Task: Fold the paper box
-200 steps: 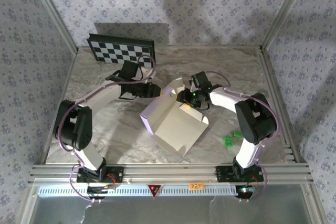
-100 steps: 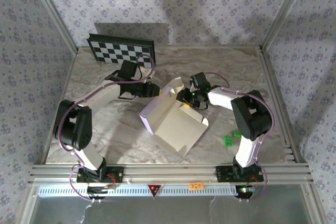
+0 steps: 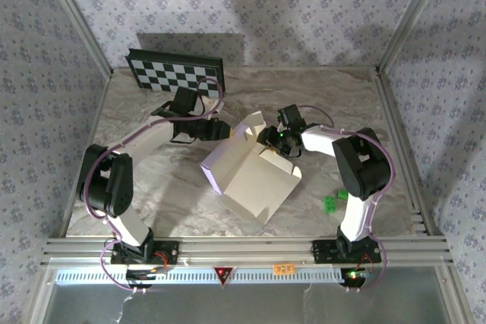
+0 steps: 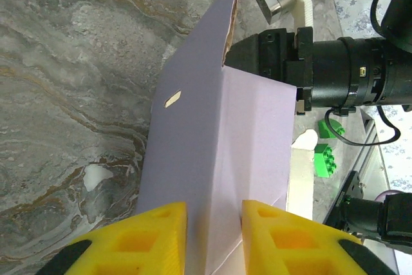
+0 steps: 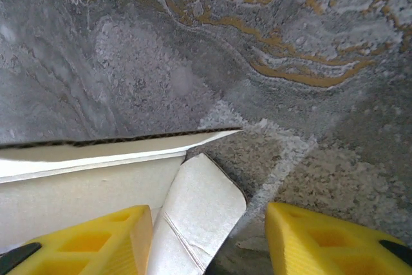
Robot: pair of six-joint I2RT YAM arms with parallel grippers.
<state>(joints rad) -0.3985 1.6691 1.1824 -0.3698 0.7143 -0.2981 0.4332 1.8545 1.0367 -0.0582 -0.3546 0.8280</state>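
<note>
My left gripper is holding the box's raised side, and the rounded cream flap (image 5: 205, 205) sticks out beside that side. My right gripper should therefore push the flap into the box's corner (image 3: 250, 148).
The paper box (image 3: 254, 180) lies half-formed at the table's middle, cream inside and pale lavender outside, with one wall raised at its far left. My left gripper (image 3: 225, 133) comes in from the left and is shut on that raised lavender wall (image 4: 219, 133); its yellow fingers (image 4: 151, 239) sit either side of a crease. My right gripper (image 3: 269, 142) is at the box's far right corner and is open. A rounded cream flap (image 5: 199, 214) lies between its fingers (image 5: 325, 239), close to the left one, and the wall's corrugated edge (image 5: 116, 141) runs just ahead.
A black-and-white checkerboard panel (image 3: 176, 73) leans against the back wall at the left. Two green bricks (image 3: 334, 201) lie on the marble table (image 3: 152, 180) right of the box, near the right arm. Aluminium rails border the table.
The right gripper has edged slightly left along the box's far corner and its jaws have widened a little. The left gripper keeps its hold and has barely moved.
</note>
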